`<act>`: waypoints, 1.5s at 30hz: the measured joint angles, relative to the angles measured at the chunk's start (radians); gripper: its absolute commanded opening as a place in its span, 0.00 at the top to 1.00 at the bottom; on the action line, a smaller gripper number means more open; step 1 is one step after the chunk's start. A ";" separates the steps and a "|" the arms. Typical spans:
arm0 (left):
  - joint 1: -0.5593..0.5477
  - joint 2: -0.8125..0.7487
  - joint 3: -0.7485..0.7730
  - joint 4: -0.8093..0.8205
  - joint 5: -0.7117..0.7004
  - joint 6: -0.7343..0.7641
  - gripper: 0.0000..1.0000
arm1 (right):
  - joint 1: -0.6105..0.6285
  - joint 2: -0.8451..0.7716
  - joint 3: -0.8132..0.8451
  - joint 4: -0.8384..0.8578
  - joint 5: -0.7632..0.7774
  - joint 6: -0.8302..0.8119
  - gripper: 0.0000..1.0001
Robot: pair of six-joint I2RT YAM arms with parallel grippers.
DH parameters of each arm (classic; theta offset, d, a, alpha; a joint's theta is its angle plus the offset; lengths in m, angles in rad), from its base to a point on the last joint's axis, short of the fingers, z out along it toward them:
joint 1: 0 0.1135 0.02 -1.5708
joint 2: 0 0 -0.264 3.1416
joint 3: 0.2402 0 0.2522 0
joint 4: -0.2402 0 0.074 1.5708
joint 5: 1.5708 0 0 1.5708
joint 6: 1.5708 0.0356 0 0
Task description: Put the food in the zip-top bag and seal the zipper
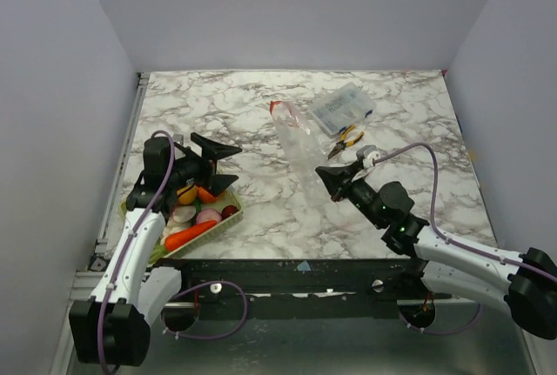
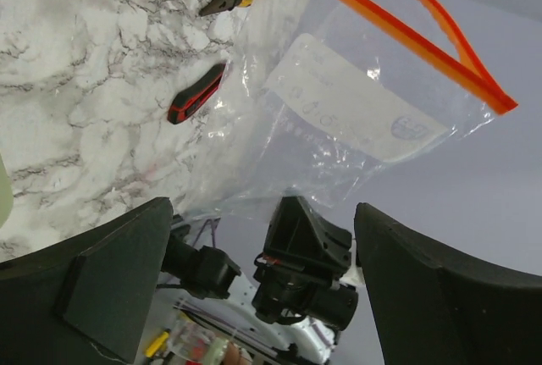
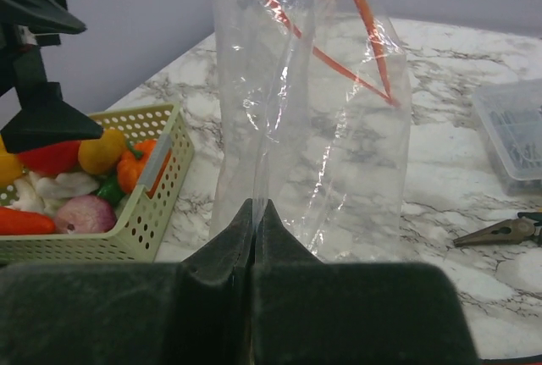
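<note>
Next, I take the zipper edge (image 1: 280,104) with my left gripper before food goes in, because my right gripper holds the bag at its bottom edge (image 1: 314,173), far from the zipper.
The clear zip-top bag (image 1: 300,144) is held up over the table's middle, its red-orange zipper (image 1: 280,107) at the far end. It also shows in the right wrist view (image 3: 313,119) and the left wrist view (image 2: 339,111), mouth open. My right gripper (image 1: 335,177) is shut on the bag's near bottom edge (image 3: 256,206). My left gripper (image 1: 228,166) is open and empty, held above the basket of food (image 1: 196,218). The food (image 3: 85,170) includes an orange bell pepper, carrot, yellow and pink pieces.
The food sits in a pale green mesh basket (image 1: 228,218) at the front left. A clear hard plastic case of small parts (image 1: 341,107) and yellow-handled pliers (image 1: 346,140) lie at the back right. A red-and-black knife (image 2: 196,94) lies to the right of the bag, by my right gripper.
</note>
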State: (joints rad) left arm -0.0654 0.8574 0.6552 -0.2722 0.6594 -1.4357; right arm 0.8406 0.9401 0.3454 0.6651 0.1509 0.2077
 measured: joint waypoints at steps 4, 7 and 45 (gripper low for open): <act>0.000 0.080 0.061 -0.033 0.003 -0.056 0.08 | 0.000 -0.045 -0.011 -0.001 -0.053 -0.027 1.00; -0.001 0.104 0.133 -0.069 0.003 -0.087 0.06 | 0.000 -0.061 -0.011 -0.001 -0.100 -0.047 1.00; -0.328 0.782 0.919 -0.490 -0.215 1.105 0.09 | 0.035 0.240 0.326 -0.566 -0.157 0.302 0.23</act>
State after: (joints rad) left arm -0.3931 1.6394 1.5738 -0.7620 0.4446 -0.3305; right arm 0.8757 1.1801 0.6712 0.0994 -0.0063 0.5095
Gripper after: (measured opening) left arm 0.916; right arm 0.798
